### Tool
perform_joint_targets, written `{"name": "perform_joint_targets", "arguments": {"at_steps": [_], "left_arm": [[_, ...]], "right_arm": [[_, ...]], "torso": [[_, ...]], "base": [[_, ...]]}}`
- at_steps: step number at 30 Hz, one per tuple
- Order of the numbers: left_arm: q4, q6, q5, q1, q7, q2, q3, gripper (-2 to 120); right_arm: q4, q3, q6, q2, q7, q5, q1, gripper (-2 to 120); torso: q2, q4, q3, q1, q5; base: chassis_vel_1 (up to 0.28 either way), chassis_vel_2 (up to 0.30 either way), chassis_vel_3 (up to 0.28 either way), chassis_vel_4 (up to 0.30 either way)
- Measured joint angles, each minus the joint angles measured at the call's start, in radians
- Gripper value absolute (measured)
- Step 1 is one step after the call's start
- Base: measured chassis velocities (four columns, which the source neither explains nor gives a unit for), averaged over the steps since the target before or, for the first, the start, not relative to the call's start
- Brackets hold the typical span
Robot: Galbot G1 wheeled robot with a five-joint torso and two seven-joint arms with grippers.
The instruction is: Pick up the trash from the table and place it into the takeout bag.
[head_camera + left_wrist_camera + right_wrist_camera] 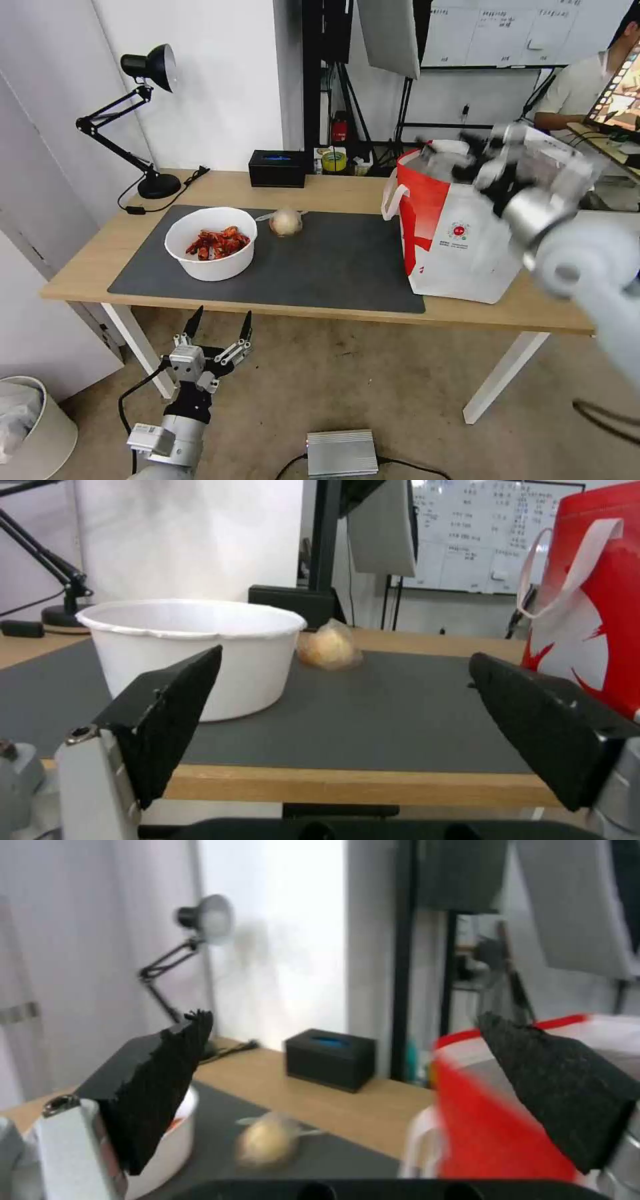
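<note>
My gripper will bring the beige plastic-wrapped lump (pixel 285 223) up whole when I lift it, and the lump will stay closed, because plastic ends (pixel 265 217) stick out like tied handles.
On the table (pixel 333 190), a white round bowl (pixel 211 243) of red crayfish shells stands on the left of the dark mat (pixel 347 267). A beige plastic-wrapped lump (pixel 286 222) lies just behind and right of it. The white and red takeout bag (pixel 460 233) stands at the table's right end. My right gripper (pixel 457 153) hovers over the bag's mouth, open and empty (pixel 345 1016). My left gripper (pixel 220 327) hangs open in front of the table's front edge, facing the bowl (pixel 193 650), the lump (pixel 327 649) and the bag (pixel 600 605).
A black desk lamp (pixel 150 120) stands at the table's back left, and a black rectangular box (pixel 277 168) at the back middle. On the floor are a white lined bin (pixel 30 427) at the left and a silver box (pixel 341 453) in front.
</note>
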Motion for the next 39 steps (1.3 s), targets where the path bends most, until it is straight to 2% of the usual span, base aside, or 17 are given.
{"name": "perform_joint_targets", "arguments": {"at_steps": [2, 7, 9, 15, 18, 27, 39], "left_arm": [[-0.004, -0.002, 0.000, 0.003, 0.000, -0.004, -0.002, 100], [-0.008, -0.006, 0.000, 0.010, 0.001, -0.004, -0.010, 100], [-0.008, -0.010, 0.000, 0.014, 0.001, -0.003, -0.015, 100], [-0.002, -0.014, -0.002, 0.013, 0.002, 0.002, -0.018, 100], [0.005, -0.015, -0.002, 0.009, 0.002, 0.003, -0.011, 100], [0.009, -0.016, 0.002, 0.006, 0.003, 0.000, 0.001, 100], [0.009, -0.021, 0.009, 0.015, 0.003, -0.006, -0.004, 100]], "right_arm": [[0.016, 0.000, 0.054, 0.031, -0.027, -0.072, -0.085, 100], [0.034, 0.000, 0.110, 0.073, -0.013, -0.166, -0.194, 100], [0.038, 0.000, 0.163, 0.106, 0.019, -0.254, -0.285, 100], [0.035, -0.001, 0.238, 0.160, 0.075, -0.389, -0.440, 100], [0.027, -0.001, 0.291, 0.214, 0.118, -0.493, -0.562, 100], [0.012, -0.008, 0.322, 0.272, 0.186, -0.604, -0.675, 100], [-0.010, -0.024, 0.340, 0.301, 0.221, -0.649, -0.711, 100]], "torso": [[0.000, 0.0002, 0.000, 0.000, 0.0001], [0.000, 0.0004, 0.000, 0.000, -0.0001], [0.000, 0.0003, 0.000, 0.000, 0.0000], [0.000, 0.0001, 0.000, 0.000, 0.0001], [0.000, 0.0001, 0.000, 0.000, 0.0001], [0.000, 0.0003, 0.000, 0.000, 0.0000], [0.000, 0.0003, 0.000, 0.000, 0.0001]], "base": [[0.000, 0.000, 0.000, 0.000], [0.000, 0.000, 0.000, 0.000], [0.000, 0.000, 0.000, 0.000], [0.000, 0.000, 0.000, 0.000], [0.000, 0.000, 0.000, 0.000], [0.000, 0.000, 0.000, 0.000], [0.000, 0.000, 0.000, 0.000]]}}
